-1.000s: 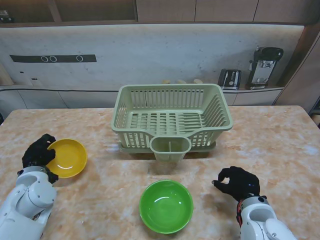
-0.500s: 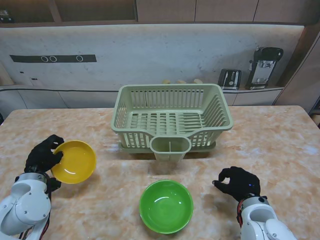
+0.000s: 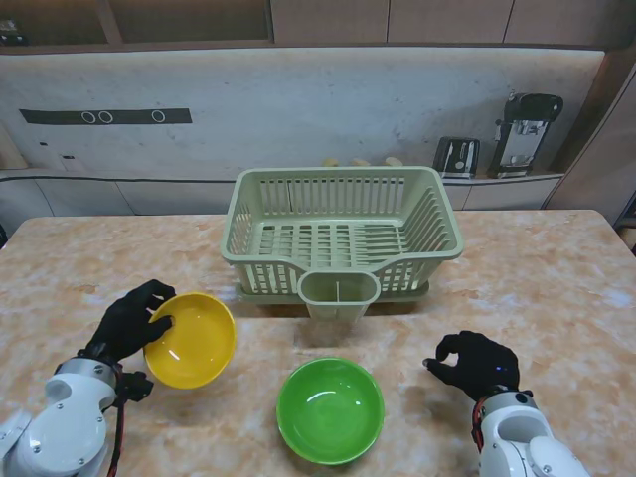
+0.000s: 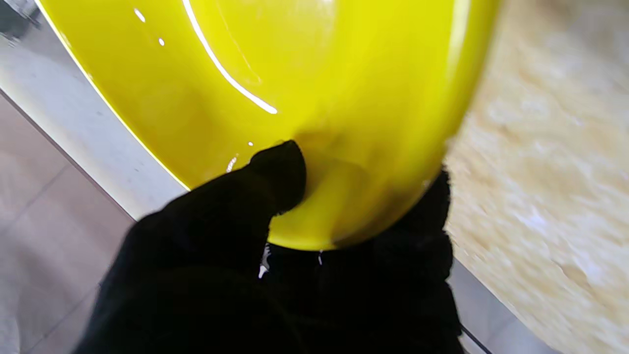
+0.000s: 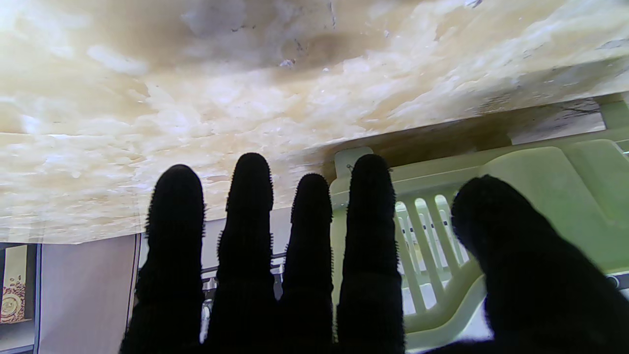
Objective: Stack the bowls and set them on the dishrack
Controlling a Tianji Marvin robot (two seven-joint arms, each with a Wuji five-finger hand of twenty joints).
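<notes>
The yellow bowl point(image 3: 192, 341) will stay nested inside the green bowl when I lift the stack, because it looks narrower than the green bowl's open rim point(image 3: 330, 362).
My left hand point(image 3: 127, 320) is shut on the yellow bowl point(image 3: 193, 339), gripping its left rim and holding it tilted above the table. The left wrist view is filled by the yellow bowl point(image 4: 275, 98), with my thumb point(image 4: 275, 172) pressed inside it and other fingers under its edge. The green bowl point(image 3: 330, 408) sits upright on the table near me, right of the yellow one. The pale green dishrack point(image 3: 341, 242) stands farther from me at the centre. My right hand point(image 3: 475, 364) hovers right of the green bowl, fingers apart and holding nothing; its fingers point(image 5: 253, 236) point towards the dishrack point(image 5: 516, 196).
The marble table point(image 3: 556, 288) stretches to both sides of the rack. A cutlery cup point(image 3: 338, 293) juts from the rack's near side. A toaster point(image 3: 456, 156) and a coffee machine point(image 3: 525, 133) stand on the counter behind.
My left hand has lifted the yellow bowl and carried it right, towards the green bowl, tilting it more. The right hand has stayed in place.
</notes>
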